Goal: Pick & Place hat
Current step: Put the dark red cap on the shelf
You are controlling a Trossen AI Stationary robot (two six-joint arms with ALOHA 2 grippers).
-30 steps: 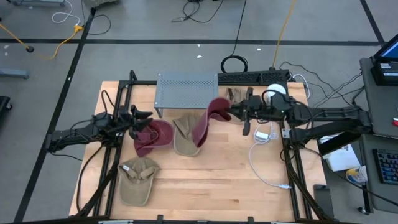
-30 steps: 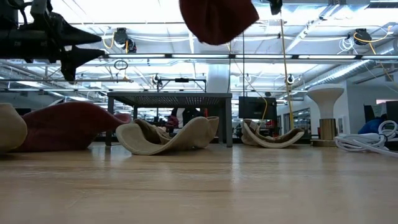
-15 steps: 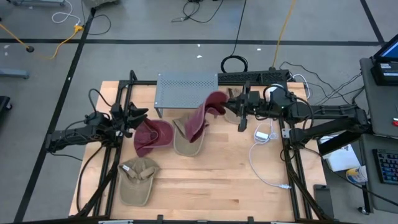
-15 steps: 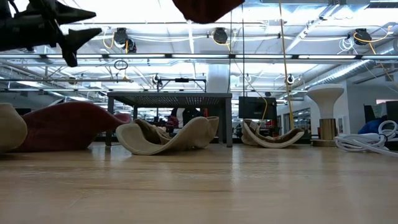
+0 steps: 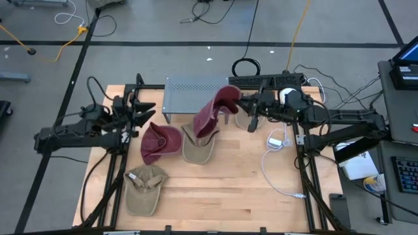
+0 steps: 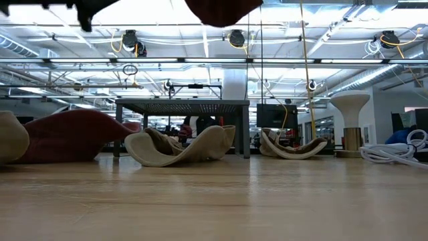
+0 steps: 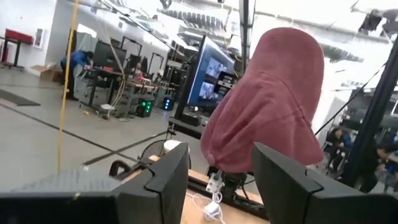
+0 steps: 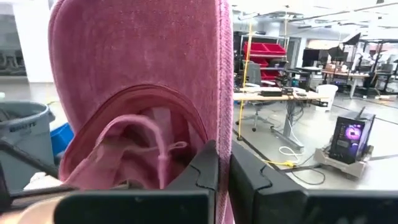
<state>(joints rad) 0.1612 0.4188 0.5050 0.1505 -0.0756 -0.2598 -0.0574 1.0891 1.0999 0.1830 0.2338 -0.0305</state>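
Note:
I continue to move my left gripper toward the brim's free opposite edge (image 8: 57, 56) until it can close there, because my right gripper is holding the maroon hat's brim (image 8: 134, 46) by one edge.
A maroon hat (image 5: 212, 117) is held in the air in front of the grey perforated stand (image 5: 196, 94), with my right gripper (image 5: 240, 108) shut on it; its bottom shows at the top of the low view (image 6: 221, 9). A second maroon hat (image 5: 160, 141) lies on the table at the left of the middle. My left gripper (image 5: 145, 112) stands open above the table's left side, touching nothing. Its two fingers (image 7: 168, 177) frame the held hat (image 7: 267, 106), which is farther off. My right gripper pinches the hat's rim edge (image 8: 225, 106) between its two shut fingers (image 8: 205, 171). The fingers come level from the table's right side. The hat is lifted clear of the table and rises up above the fingers, its hollow inside (image 8: 143, 137) turned toward the wrist.
A tan hat (image 5: 197, 149) lies beside the maroon one, a tan cap (image 5: 145, 188) near the front left, and another tan hat (image 5: 245, 121) under my right gripper. A white cable (image 5: 277, 163) runs down the table's right side.
My left gripper has risen well clear of the maroon hat on the table and drawn a little toward the left edge, staying open. My right gripper has gone slightly up and toward the far edge; the held hat came with it and swung toward the stand.

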